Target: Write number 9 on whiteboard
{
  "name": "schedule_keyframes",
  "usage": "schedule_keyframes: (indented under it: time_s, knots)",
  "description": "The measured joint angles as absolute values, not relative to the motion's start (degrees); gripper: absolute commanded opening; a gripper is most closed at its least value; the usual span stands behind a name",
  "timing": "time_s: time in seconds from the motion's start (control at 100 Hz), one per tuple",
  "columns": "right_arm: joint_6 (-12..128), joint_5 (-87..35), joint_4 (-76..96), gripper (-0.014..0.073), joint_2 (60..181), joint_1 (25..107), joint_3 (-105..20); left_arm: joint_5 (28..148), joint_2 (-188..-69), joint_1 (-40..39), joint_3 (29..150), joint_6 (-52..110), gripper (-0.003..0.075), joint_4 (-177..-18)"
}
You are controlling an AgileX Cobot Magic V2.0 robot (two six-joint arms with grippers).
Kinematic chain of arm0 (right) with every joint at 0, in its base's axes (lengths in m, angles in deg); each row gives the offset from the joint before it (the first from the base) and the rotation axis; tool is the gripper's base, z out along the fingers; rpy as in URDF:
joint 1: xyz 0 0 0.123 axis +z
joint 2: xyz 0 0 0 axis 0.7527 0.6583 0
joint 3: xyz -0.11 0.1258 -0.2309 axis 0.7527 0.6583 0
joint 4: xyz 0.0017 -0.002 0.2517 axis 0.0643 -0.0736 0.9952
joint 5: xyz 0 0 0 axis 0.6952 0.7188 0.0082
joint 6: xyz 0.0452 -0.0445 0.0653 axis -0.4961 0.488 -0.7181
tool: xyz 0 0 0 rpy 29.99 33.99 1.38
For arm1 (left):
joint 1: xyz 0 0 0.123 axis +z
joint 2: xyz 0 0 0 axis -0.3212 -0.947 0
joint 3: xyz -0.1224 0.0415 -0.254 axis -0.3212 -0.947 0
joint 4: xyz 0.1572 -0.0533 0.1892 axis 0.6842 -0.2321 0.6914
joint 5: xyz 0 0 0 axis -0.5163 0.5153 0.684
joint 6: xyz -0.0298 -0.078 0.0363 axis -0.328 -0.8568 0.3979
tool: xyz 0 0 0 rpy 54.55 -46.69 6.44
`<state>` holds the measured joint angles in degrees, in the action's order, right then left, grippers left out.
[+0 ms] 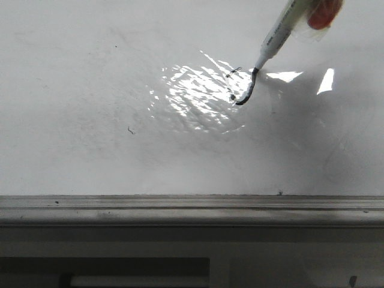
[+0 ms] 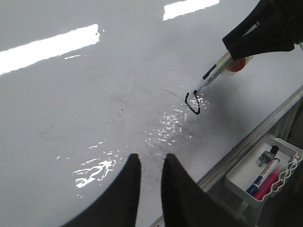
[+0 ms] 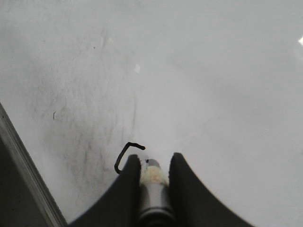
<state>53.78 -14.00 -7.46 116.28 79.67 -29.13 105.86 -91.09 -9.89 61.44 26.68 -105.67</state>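
The tip of the marker is already as high as the top of the curved stroke [image 1: 254, 72], so the robot's right gripper should turn back and draw the 9's tail down toward the ledge [image 1: 279, 198].
The whiteboard [image 1: 90, 90] fills the front view. A white marker [image 1: 277, 33] comes in from the top right, with its tip on the board at the top of a short curved black stroke, part of the number 9 [image 1: 247, 93]. A few small dark blobs lie just left of the stroke. My right gripper [image 3: 154, 158] is shut on the marker [image 3: 152, 189], and the hooked stroke [image 3: 124, 155] lies beside its fingers. In the left wrist view the stroke [image 2: 192, 104] sits under the marker [image 2: 215, 71] and the right gripper [image 2: 265, 28]. My left gripper [image 2: 151, 158] hovers over the board, slightly open and empty.
A grey metal ledge [image 1: 192, 207] runs along the board's near edge. A white tray [image 2: 239, 182] holding spare blue and pink markers [image 2: 266, 175] hangs beyond the ledge. A tiny black speck [image 1: 130, 129] lies on the board left of the glare patch [image 1: 192, 96].
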Motion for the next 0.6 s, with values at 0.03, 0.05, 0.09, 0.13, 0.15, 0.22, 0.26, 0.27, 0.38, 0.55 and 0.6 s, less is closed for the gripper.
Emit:
schedule_keyframes:
  time_s: [0.03,0.05,0.09,0.13,0.15,0.22,0.26,0.27,0.38,0.55,0.6]
  knots:
    - [53.8,-13.8,-7.3,-0.0040,116.4,79.7,-29.2,105.9,-91.1,-9.9,61.4,26.7,0.0094,-105.7]
    - [53.8,-13.6,-7.2,-0.0040,116.4,79.7,-29.2,105.9,-91.1,-9.9,61.4,26.7,0.0094,-105.7]
    - [53.8,-13.0,-6.9,-0.0040,116.4,79.7,-29.4,105.9,-91.1,-9.9,61.4,26.7,0.0094,-105.7]
    - [53.9,-12.3,-6.4,-0.0040,116.5,79.7,-29.5,105.9,-91.1,-9.9,61.4,26.7,0.0094,-105.7]
    - [53.9,-11.6,-6.1,-0.0040,116.5,79.7,-29.5,105.9,-91.1,-9.9,61.4,26.7,0.0094,-105.7]
    - [53.9,-9.2,-4.3,-0.0040,116.5,80.3,-28.7,105.9,-91.1,-9.9,61.4,26.7,0.0094,-105.7]
    - [53.9,-7.7,-3.3,-0.0040,116.5,81.1,-28.0,105.9,-91.1,-9.9,61.4,26.7,0.0094,-105.7]
    - [53.9,-7.5,-3.2,-0.0040,116.5,81.2,-27.6,105.9,-91.1,-9.9,61.4,26.7,0.0094,-105.7]
    - [53.9,-4.9,-1.2,-0.0040,116.5,83.2,-25.0,105.9,-91.1,-9.9,61.4,26.7,0.0094,-105.7]
    - [53.9,-5.3,-0.4,-0.0040,116.5,83.8,-23.6,105.9,-91.1,-9.9,61.4,26.7,0.0094,-105.7]
    - [53.9,-5.3,-0.3,-0.0040,116.4,83.8,-23.7,105.9,-91.1,-9.9,61.4,26.7,0.0094,-105.7]
